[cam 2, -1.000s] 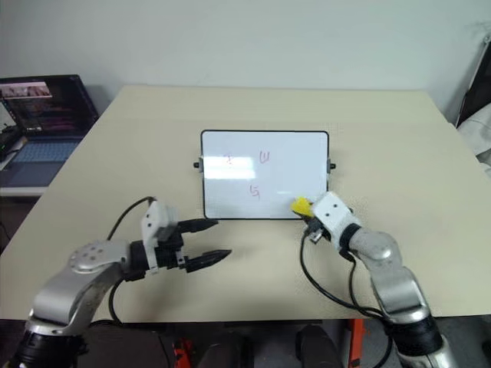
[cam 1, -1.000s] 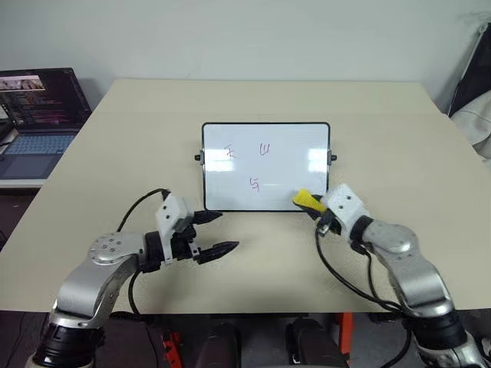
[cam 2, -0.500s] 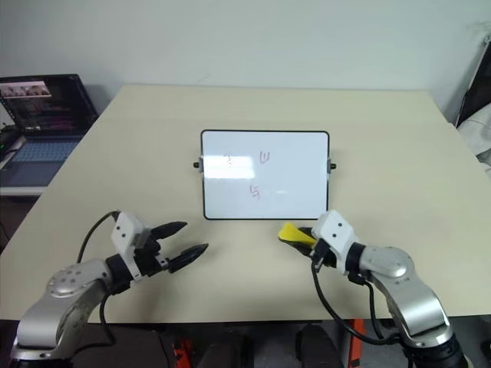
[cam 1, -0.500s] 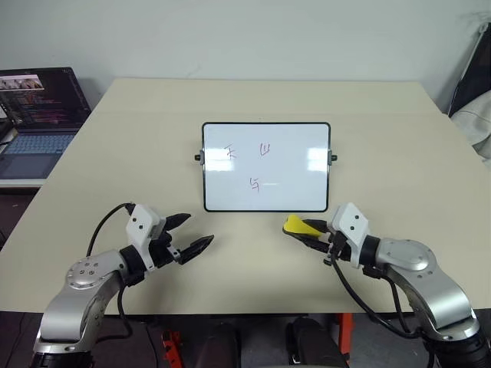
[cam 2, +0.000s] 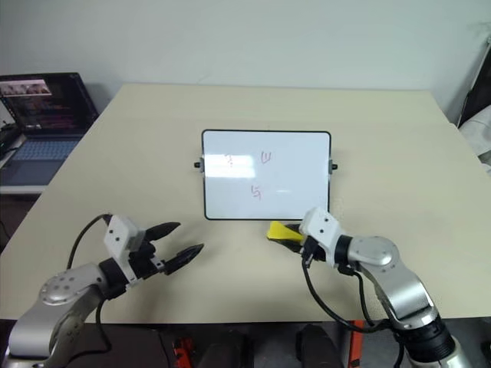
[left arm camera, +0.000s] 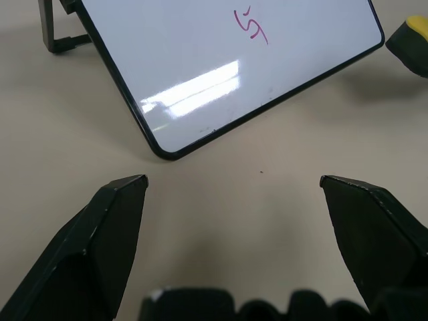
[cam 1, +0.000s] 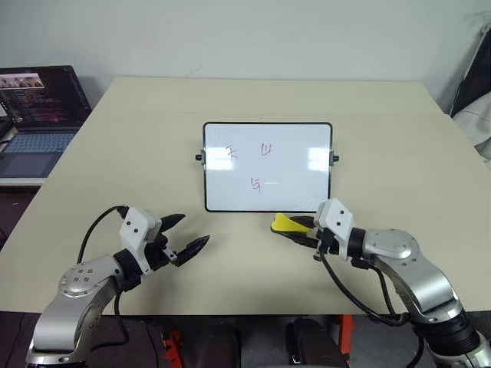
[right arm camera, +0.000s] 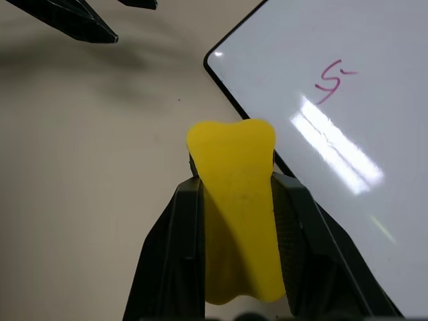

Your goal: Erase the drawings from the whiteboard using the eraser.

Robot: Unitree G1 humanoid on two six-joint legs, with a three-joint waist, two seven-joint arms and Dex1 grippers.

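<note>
My right gripper needs to move up, because the eraser is past the whiteboard's bottom edge and the lower scribble is still above it. The gripper should wipe that scribble first.
The whiteboard, white with a thin black frame, sits at the table's middle. On it are the drawings: a pink mark at upper left, a purple one beside it, and a pink scribble lower down. My right gripper is shut on the yellow eraser, just in front of the board's bottom edge, right of its middle. In the right wrist view the eraser sits pinched between both black fingers. My left gripper is open and holds nothing, in front of the board's lower left corner.
An open laptop stands on a lower surface off the table's left side. Dark and white cloth hangs past the right edge. The bare tan table surrounds the board.
My right gripper drew the eraser off the board's lower right corner, toward me and to the left. The left gripper pulled back to the left, still open.
</note>
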